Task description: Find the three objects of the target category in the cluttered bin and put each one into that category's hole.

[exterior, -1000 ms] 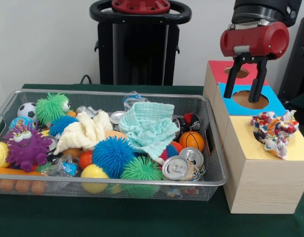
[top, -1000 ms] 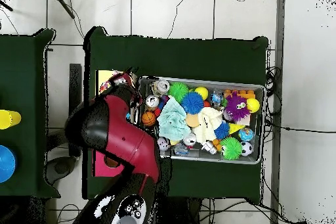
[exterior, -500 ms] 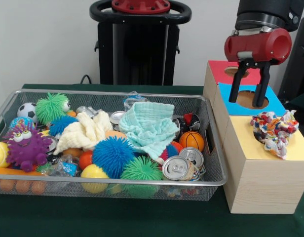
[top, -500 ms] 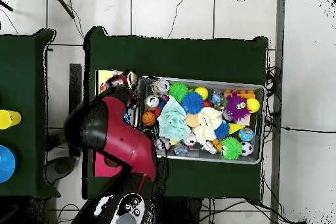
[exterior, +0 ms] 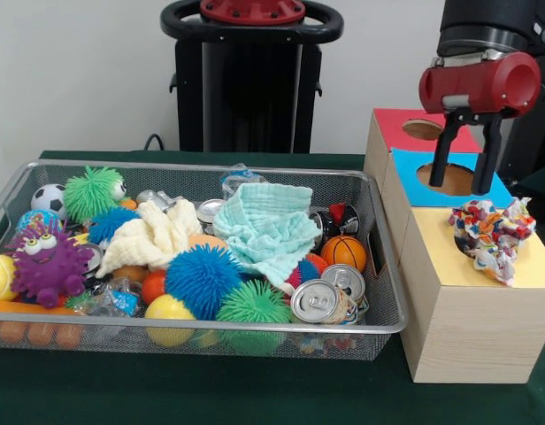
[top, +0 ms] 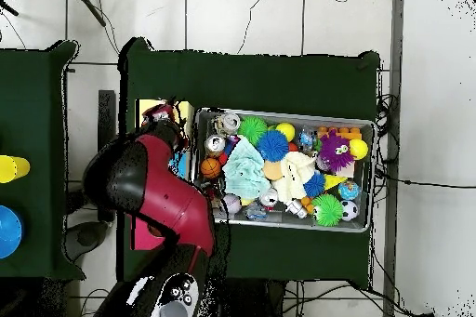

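My gripper is going to pull one side of the fabric bundle (exterior: 491, 232). Its loose crumpled folds end in a drooping corner (exterior: 500, 271), so I expect it to spread out across the yellow-topped box.
The wire mesh bin (exterior: 211, 329) holds a clutter of toys, cans and cloths; it also shows in the overhead view (top: 288, 225). One knotted fabric bundle (exterior: 491, 233), white with red, blue and yellow patches, lies on the yellow-topped box (exterior: 467, 319), covering where its hole would be; the hole is hidden. No other bundle shows in the bin. My gripper (exterior: 464, 188) hangs open and empty above the blue-topped box's hole (exterior: 452, 179), up and back from the bundle. In the overhead view the arm (top: 149, 188) hides part of the boxes.
In the bin lie a mint cloth (exterior: 270, 226), a pale yellow cloth (exterior: 153, 235), spiky balls (exterior: 202, 279), a purple monster toy (exterior: 47, 261), cans (exterior: 317, 301), a small basketball (exterior: 343, 252) and a soccer ball (exterior: 48, 197). A red-topped box (exterior: 405, 128) stands behind the blue one.
My gripper has moved to the right in the front view and slightly down, staying open over the blue-topped box. The bundle on the yellow box has not moved.
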Motion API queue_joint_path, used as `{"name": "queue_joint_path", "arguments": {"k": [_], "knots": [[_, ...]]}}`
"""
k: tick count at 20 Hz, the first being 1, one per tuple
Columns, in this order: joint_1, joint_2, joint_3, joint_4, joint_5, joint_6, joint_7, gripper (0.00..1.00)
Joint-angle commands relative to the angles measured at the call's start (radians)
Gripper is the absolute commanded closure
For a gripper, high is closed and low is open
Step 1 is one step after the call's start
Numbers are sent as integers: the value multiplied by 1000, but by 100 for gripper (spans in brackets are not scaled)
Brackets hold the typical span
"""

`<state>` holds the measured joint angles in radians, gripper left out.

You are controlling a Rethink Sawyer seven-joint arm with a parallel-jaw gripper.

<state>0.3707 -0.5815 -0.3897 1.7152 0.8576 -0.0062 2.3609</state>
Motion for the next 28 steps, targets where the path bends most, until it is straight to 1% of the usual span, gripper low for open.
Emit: {"name": "queue_joint_path", "arguments": {"k": [1, 4, 8, 14, 20, 21, 24, 25, 28], "knots": [[9, 43, 101, 64, 85, -29, 303, 0], [-31, 24, 162, 83, 71, -73, 321, 0], [-52, 20, 201, 94, 55, -128, 356, 0], [-78, 22, 237, 108, 19, -188, 383, 0], [-94, 23, 254, 112, 6, -200, 379, 0], [-89, 26, 250, 110, 10, -200, 372, 100], [-69, 37, 221, 98, 29, -163, 330, 100], [-70, 39, 221, 98, 31, -159, 329, 100], [-49, 51, 197, 88, 70, -118, 317, 100]]}}
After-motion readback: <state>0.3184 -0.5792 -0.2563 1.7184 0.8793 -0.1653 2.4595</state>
